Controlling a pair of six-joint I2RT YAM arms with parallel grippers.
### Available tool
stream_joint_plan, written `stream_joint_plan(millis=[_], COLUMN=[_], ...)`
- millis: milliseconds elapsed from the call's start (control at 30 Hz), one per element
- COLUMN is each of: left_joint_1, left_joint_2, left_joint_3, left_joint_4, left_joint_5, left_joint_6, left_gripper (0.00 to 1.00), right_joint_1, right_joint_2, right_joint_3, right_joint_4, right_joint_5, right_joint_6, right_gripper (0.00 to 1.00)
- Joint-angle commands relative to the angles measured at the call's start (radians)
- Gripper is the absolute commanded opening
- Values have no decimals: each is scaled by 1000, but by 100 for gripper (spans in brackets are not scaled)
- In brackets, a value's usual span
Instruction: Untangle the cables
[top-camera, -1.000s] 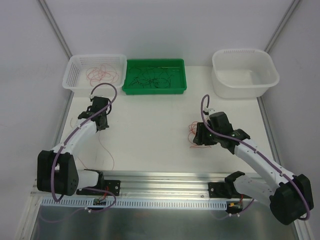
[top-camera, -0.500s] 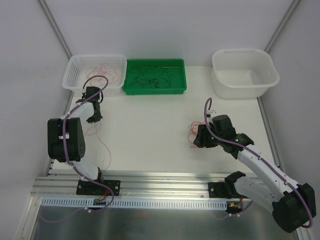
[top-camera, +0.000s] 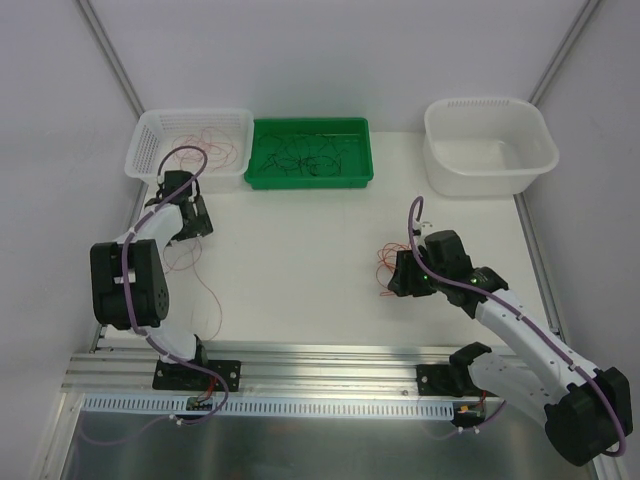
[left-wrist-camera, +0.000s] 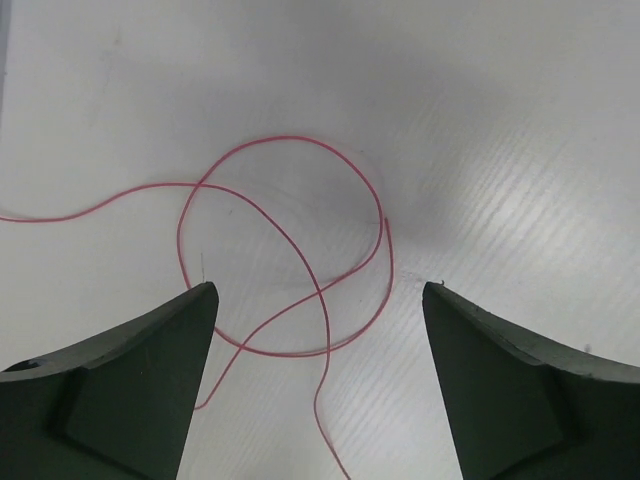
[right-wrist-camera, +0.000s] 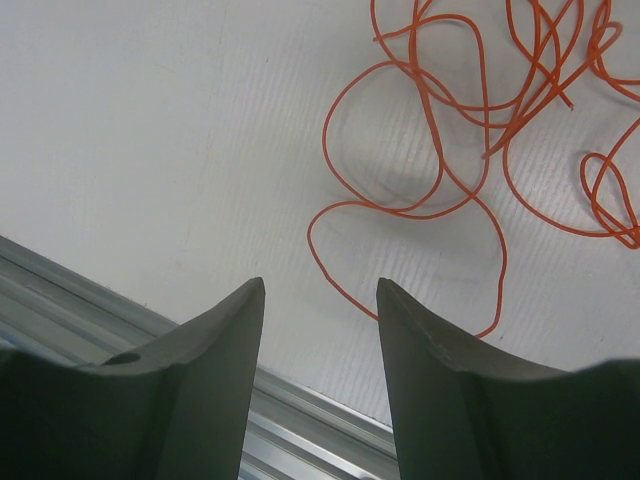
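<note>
My left gripper is facing the pink cable's crossed loops (left-wrist-camera: 320, 291) and a tail that trails far, so it should pinch the loops and lift them high above the white basket (top-camera: 205, 150).
A thin pinkish-red cable (left-wrist-camera: 283, 178) lies in loose crossing loops on the white table, right under my left gripper (left-wrist-camera: 318, 290), which is open with its fingers either side of the loops and holding nothing. In the top view the left gripper (top-camera: 193, 222) hovers at the back left, and the pink cable (top-camera: 203, 290) trails toward the front edge. An orange-red cable tangle (right-wrist-camera: 470, 110) lies ahead of my right gripper (right-wrist-camera: 320, 285), which is open and empty. From above, the right gripper (top-camera: 394, 272) sits beside the orange tangle (top-camera: 382, 258).
At the back stand a white basket (top-camera: 140, 150) holding pink cables, a green tray (top-camera: 310, 183) holding dark cables, and a white tub (top-camera: 480, 180). An aluminium rail (right-wrist-camera: 60, 280) runs along the table's near edge, close under the right gripper.
The left gripper went from shut to open, and the pink cable now lies loose on the table. The left arm folded back toward the basket. The right arm barely moved.
</note>
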Motion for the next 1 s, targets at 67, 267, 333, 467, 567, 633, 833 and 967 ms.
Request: stream_joint_plan(millis=[67, 267, 333, 467, 567, 633, 833, 967], left_joint_1=[2, 6, 8, 16, 28, 49, 80, 102], left_joint_2=[-105, -65, -60, -62, -51, -37, -27, 1], left_joint_3=[-17, -17, -22, -38, -49, -57, -66, -65], left_joint_4=[14, 32, 36, 37, 37, 36, 34, 28], left_joint_5=[19, -14, -25, -53, -42, -24, 13, 65], left_joint_6=[-166, -301, -351, -419, -463, -500, -546, -582], left_gripper=[88, 91, 94, 97, 98, 98, 97, 96], right_joint_1=[7, 7, 7, 5, 5, 5, 5, 7], right_joint_2=[-11, -54, -69, -101, -120, -126, -137, -141], right_joint_3=[-10, -15, -15, -15, -18, -23, -38, -38], right_joint_4=[10, -4, -10, -16, -15, -10, 0, 7], right_joint_5=[-15, -18, -13, -15, -13, -15, -30, -30], right_joint_6=[-19, -22, -26, -26, -31, -32, -34, -39], right_gripper=[52, 75, 79, 87, 88, 89, 90, 90])
